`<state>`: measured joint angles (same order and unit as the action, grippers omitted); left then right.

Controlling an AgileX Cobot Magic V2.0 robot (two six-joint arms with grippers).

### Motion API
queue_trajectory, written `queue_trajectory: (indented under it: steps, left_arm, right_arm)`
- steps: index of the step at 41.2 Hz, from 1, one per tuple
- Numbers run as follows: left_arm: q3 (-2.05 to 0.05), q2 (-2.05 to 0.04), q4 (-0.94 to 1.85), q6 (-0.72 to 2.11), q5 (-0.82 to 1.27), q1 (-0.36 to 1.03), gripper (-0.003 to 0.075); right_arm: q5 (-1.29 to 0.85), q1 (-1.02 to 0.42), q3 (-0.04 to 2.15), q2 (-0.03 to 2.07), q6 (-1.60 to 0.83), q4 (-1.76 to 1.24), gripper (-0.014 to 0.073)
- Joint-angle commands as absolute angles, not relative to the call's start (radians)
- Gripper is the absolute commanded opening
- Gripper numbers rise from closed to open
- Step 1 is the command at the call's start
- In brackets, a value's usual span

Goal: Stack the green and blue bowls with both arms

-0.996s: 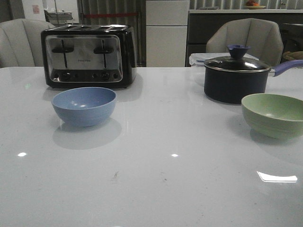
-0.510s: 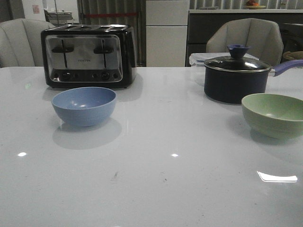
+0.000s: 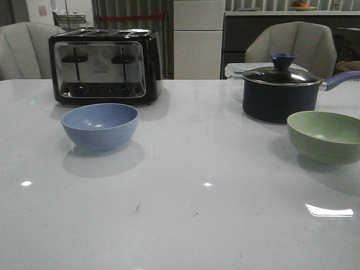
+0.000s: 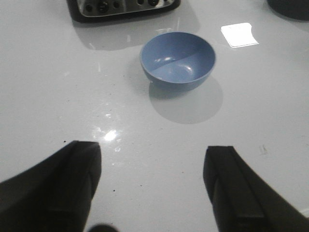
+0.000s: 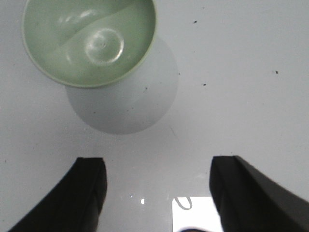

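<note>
The green bowl (image 3: 328, 138) is far from the blue bowl. Next, my right gripper puts it in the table's middle (image 3: 183, 183) before my left gripper stacks the blue bowl.
The dusty blue bowl (image 3: 100, 125) stands upright and empty on the white table, left of centre, in front of the toaster. It also shows in the left wrist view (image 4: 177, 60). The pale green bowl (image 3: 325, 136) stands upright and empty at the right edge, in front of the saucepan, and shows in the right wrist view (image 5: 90, 41). My left gripper (image 4: 152, 166) is open and empty over bare table, short of the blue bowl. My right gripper (image 5: 158, 179) is open and empty over bare table, short of the green bowl. Neither arm shows in the front view.
A black and chrome toaster (image 3: 104, 66) stands at the back left. A dark lidded saucepan (image 3: 281, 92) with a blue knob and handle stands at the back right, a clear lidded box (image 3: 235, 70) behind it. Chairs stand beyond the table (image 3: 185, 225).
</note>
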<state>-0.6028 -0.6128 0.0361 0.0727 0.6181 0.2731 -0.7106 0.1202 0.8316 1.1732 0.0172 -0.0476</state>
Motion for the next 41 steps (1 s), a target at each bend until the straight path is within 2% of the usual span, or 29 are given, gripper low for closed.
queue_trajectory:
  steps: [1,8,26,30,41]
  left_arm:
    - [-0.629,-0.619,0.047,0.075,0.535,0.312,0.0495]
    - [-0.629,-0.619,0.047,0.075,0.535,0.322,0.0495]
    - [-0.629,-0.619,0.047,0.075,0.535,0.322,0.0495]
    - [-0.629,-0.619,0.047,0.075,0.535,0.322,0.0495]
    - [-0.629,-0.619,0.047,0.075,0.535,0.322,0.0495]
  right_arm:
    - [-0.696,0.161,0.941,1.268,-0.084,-0.138,0.0559]
    - [-0.719,0.194,1.068,1.446,-0.201,-0.280,0.0559]
    - [-0.683,0.194,1.288,1.781,-0.205,-0.281,0.0554]
    - [-0.685,0.194,1.320,1.830,-0.205,-0.281,0.0497]
    - [-0.683,0.194,1.342,1.851,-0.205,-0.279,0.0244]
